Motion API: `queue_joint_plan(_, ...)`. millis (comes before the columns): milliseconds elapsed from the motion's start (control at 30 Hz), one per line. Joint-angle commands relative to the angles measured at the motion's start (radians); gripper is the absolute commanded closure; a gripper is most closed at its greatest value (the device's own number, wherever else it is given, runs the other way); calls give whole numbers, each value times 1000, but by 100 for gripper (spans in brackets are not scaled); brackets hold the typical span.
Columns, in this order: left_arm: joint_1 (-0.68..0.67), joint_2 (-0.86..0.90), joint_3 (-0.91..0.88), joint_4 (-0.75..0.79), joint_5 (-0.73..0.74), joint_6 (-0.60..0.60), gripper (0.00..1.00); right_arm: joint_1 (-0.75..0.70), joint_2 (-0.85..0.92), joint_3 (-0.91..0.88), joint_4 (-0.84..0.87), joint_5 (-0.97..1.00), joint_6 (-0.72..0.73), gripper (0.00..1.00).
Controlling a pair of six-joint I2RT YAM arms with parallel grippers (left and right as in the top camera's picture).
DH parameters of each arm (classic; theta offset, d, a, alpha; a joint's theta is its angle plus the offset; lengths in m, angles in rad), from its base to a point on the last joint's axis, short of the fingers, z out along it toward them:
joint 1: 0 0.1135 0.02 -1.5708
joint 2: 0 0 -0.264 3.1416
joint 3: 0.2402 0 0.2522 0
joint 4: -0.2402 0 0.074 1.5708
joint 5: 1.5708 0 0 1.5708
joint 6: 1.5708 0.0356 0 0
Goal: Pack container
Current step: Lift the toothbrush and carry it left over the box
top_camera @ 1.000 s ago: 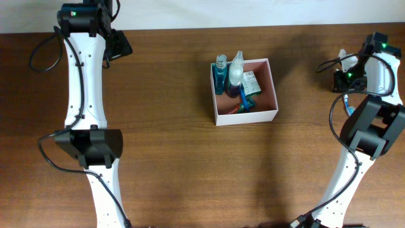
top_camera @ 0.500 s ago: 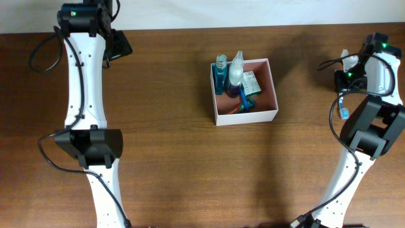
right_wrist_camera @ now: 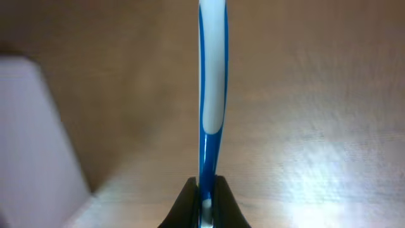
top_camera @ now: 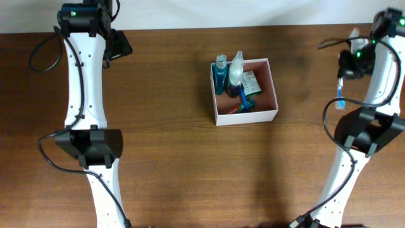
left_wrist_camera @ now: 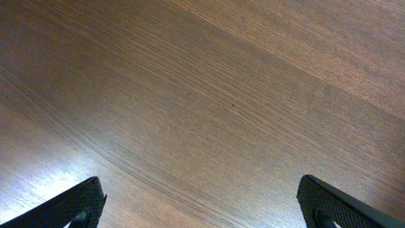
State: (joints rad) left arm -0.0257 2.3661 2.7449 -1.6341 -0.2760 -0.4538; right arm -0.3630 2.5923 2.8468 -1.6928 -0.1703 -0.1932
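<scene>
The toothbrush (top_camera: 340,102) is straight in my right gripper's fingers, with room (top_camera: 260,101) beside the clear spray bottle, so I should go on to the box before I release it there.
The container (top_camera: 247,116) is a square white-walled box with a reddish-brown inside, at the table's middle. It holds a blue bottle (top_camera: 220,75), a clear spray bottle (top_camera: 236,71), a green-and-white packet (top_camera: 252,82) and a blue item (top_camera: 244,99). My right gripper (top_camera: 347,66) is at the far right, well apart from the box, shut on a blue-and-white toothbrush (top_camera: 341,95). In the right wrist view the toothbrush (right_wrist_camera: 212,95) sticks straight out of the closed jaws (right_wrist_camera: 204,190). My left gripper (top_camera: 120,45) is at the back left, open and empty (left_wrist_camera: 202,206) over bare wood.
The wooden table (top_camera: 171,158) runs to a white edge at the back (top_camera: 190,12). A blurred pale shape (right_wrist_camera: 31,126) shows at the left of the right wrist view. Both arm bases stand at the front left and front right.
My right gripper has moved toward the back of the table and carried the toothbrush with it. The left arm and the container have not moved.
</scene>
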Motion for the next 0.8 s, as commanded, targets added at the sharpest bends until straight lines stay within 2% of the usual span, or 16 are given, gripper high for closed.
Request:
queue_joint_plan(0, 1, 5, -2, 2, 3, -9, 1, 75, -45, 85, -6, -87, 79, 96)
queue_joint_plan(167, 3, 5, -2, 2, 3, -9, 1, 159, -92, 87, -6, -101, 179, 96)
queue_joint_plan(767, 1, 5, -2, 2, 3, -9, 1, 453, -93, 26, -6, -109, 439, 96)
